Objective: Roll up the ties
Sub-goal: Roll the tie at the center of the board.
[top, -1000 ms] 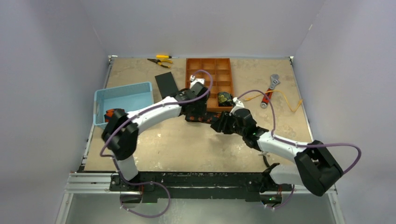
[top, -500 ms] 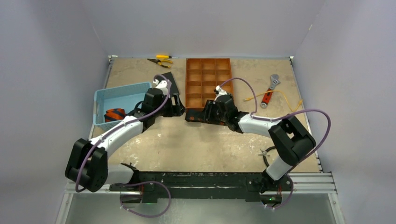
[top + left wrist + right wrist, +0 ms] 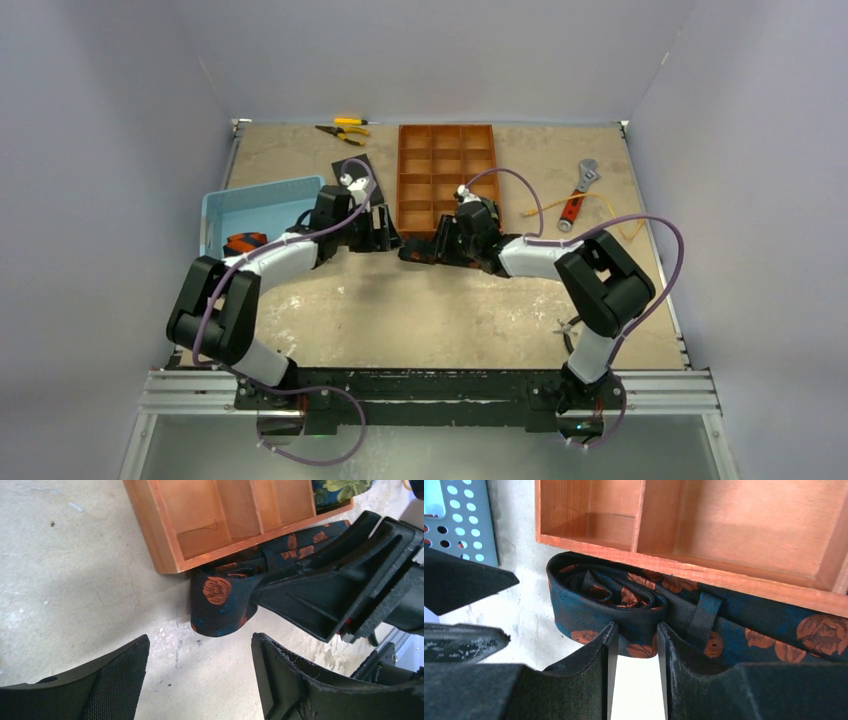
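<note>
The roll's way along the flat tie (image 3: 764, 640) is blocked by my right gripper. My left gripper should take the rolled end (image 3: 416, 251) before my right gripper backs away.
A dark tie with red-orange marks (image 3: 589, 607) lies against the front wall of the orange tray (image 3: 704, 575), its left end rolled up. It also shows in the left wrist view (image 3: 220, 605) and the top view (image 3: 412, 256). My right gripper (image 3: 634, 632) is shut on the rolled end; it shows in the top view (image 3: 428, 248) too. My left gripper (image 3: 200, 677) is open and empty, just left of the roll (image 3: 383, 232). A green-gold tie (image 3: 345, 487) sits in a tray compartment. A navy tie with orange stripes (image 3: 245, 243) lies rolled in the blue basket (image 3: 265, 188).
A flat black pad (image 3: 352, 168) lies behind the left gripper. Pliers (image 3: 342, 128) lie at the back. A wrench (image 3: 578, 192) and a yellow cord (image 3: 615, 215) lie to the right of the tray (image 3: 400, 170).
The left gripper drew back from the tray to the left of the tie. The right gripper moved left to the tray's front edge and closed on the rolled end.
</note>
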Robot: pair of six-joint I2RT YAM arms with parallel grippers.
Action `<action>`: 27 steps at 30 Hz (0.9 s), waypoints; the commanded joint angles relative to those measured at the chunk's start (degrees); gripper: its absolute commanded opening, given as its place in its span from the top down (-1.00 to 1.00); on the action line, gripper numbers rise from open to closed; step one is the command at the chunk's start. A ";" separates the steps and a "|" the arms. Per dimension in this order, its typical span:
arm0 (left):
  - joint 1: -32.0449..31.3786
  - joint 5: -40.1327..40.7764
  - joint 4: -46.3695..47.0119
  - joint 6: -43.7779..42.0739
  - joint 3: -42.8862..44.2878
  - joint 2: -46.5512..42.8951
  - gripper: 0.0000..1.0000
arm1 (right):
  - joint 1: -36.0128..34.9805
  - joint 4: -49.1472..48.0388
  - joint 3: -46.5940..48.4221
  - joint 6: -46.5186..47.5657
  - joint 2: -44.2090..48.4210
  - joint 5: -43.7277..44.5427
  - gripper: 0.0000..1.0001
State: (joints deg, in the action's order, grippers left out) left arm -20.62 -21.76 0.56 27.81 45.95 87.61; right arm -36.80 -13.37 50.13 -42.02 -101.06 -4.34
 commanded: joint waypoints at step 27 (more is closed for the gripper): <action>-2.05 -8.16 10.41 4.00 5.56 13.94 -0.30 | 4.79 -4.04 -1.35 -2.19 -3.27 -6.21 0.26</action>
State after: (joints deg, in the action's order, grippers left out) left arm -22.65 -29.78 9.23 30.00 50.04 100.20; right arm -32.34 -17.12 49.15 -44.16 -103.20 -10.28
